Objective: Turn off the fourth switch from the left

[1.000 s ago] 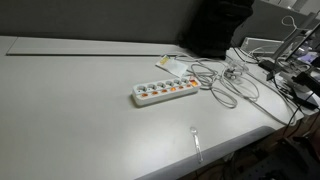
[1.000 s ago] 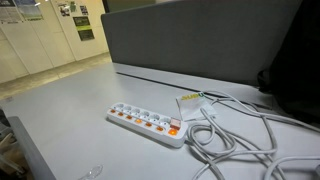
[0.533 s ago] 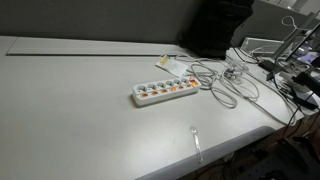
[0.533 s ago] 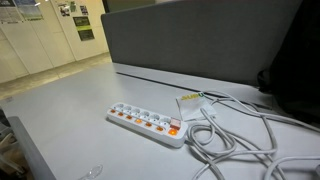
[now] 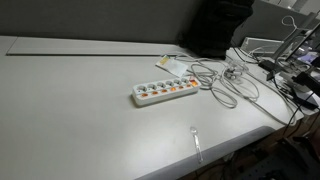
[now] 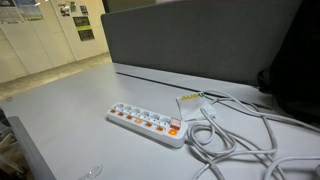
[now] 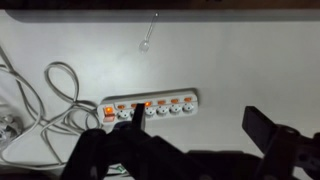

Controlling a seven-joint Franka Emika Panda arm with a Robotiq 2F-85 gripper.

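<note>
The fourth switch [image 7: 148, 103] shines brighter than the ones beside it, so its light should go out when I push it, while the big end switch [image 7: 109, 112] stays lit.
A long white power strip [image 5: 163, 92] lies on the grey table [image 5: 70, 110]; it also shows in the other exterior view [image 6: 145, 125] and in the wrist view [image 7: 150, 106]. A row of small orange-red switches runs along it. The fourth switch from the cordless end [image 7: 148, 103] glows brighter than its neighbours in the wrist view and also shows in both exterior views [image 5: 166, 91] [image 6: 148, 127]. My gripper [image 7: 193, 108] is open and empty above the strip. One dark finger [image 7: 133, 112] overlaps the strip beside that switch; the other [image 7: 268, 132] is over bare table. The gripper is out of frame in both exterior views.
White cable loops [image 5: 225, 85] [image 6: 235, 140] [image 7: 45, 95] lie by the strip's cord end. A small clear plastic piece [image 5: 196, 140] [image 7: 148, 35] lies near the table edge. A paper tag [image 5: 165, 63] lies behind the strip. A dark partition [image 6: 200, 50] stands at the back; clutter [image 5: 290, 70] sits at one side.
</note>
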